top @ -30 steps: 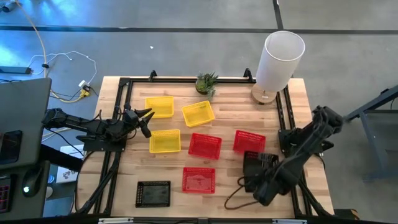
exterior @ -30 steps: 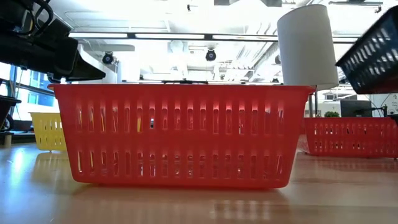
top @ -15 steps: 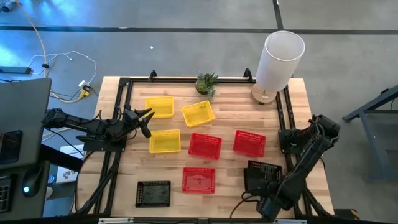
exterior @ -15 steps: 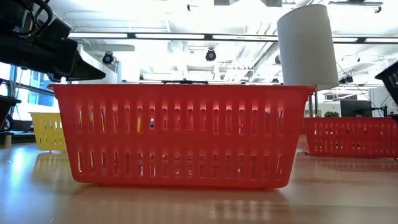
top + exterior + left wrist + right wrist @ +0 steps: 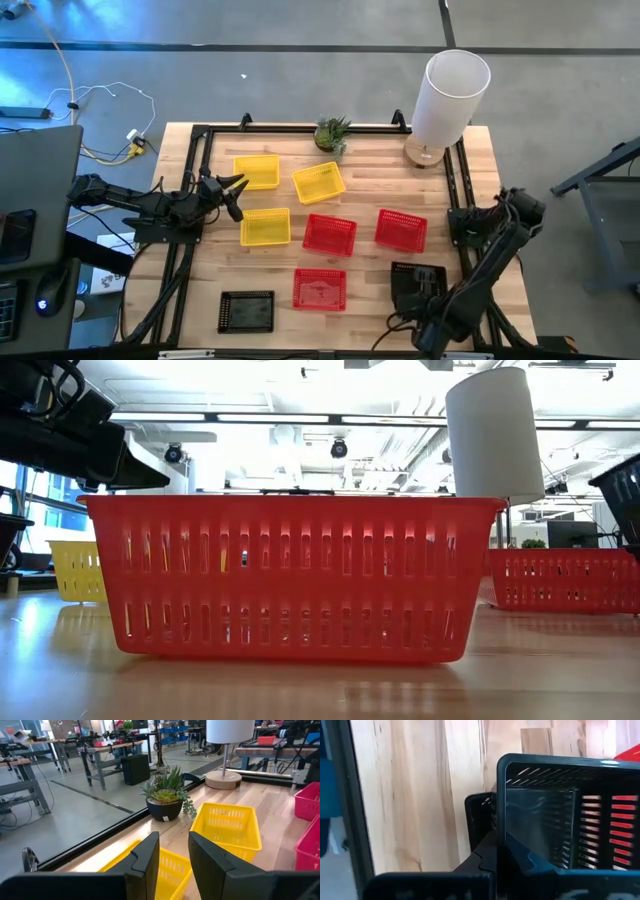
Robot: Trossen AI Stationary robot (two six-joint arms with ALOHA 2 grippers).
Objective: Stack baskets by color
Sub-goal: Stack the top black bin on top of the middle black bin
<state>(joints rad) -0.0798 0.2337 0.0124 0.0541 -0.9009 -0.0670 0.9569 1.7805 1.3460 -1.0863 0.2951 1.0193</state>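
My right gripper is holding the upper black basket (image 5: pixel 501 795), and the lower black basket's corner (image 5: pixel 476 810) sticks out past it. Next, I line up both baskets' rims before I settle the upper black basket inside.
My right gripper (image 5: pixel 438 306) is shut on a black basket (image 5: pixel 417 283) near the table's near right corner. The basket's edge also shows at the low view's right border (image 5: pixel 620 485), above the tabletop. Another black basket (image 5: pixel 246 311) lies flat at the near left. Three red baskets (image 5: pixel 329 233) (image 5: pixel 401 229) (image 5: pixel 320 289) stand on their bottoms mid-table. Three yellow baskets (image 5: pixel 257 171) (image 5: pixel 319 182) (image 5: pixel 265 227) stand farther left. My left gripper (image 5: pixel 232 193) waits open at the left edge, next to the yellow ones. My right gripper holds the black basket by one side wall (image 5: pixel 501 810), at the basket's near right end. One finger (image 5: pixel 479 822) is outside the wall and the other inside. The fingers come from above, slanting steeply down. The basket is lifted clear of the table and tilted.
A tall white cylinder (image 5: pixel 450 95) stands at the far right corner, and a small potted plant (image 5: pixel 332 132) at the far edge's middle. Black frame rails (image 5: pixel 462 190) run along the table's sides. Bare wood lies between the near black basket and the near red one.
My right gripper has carried the black basket toward the table's near edge and somewhat down, still shut on it. The basket stays clear of the table. The left arm and all other baskets have kept still.
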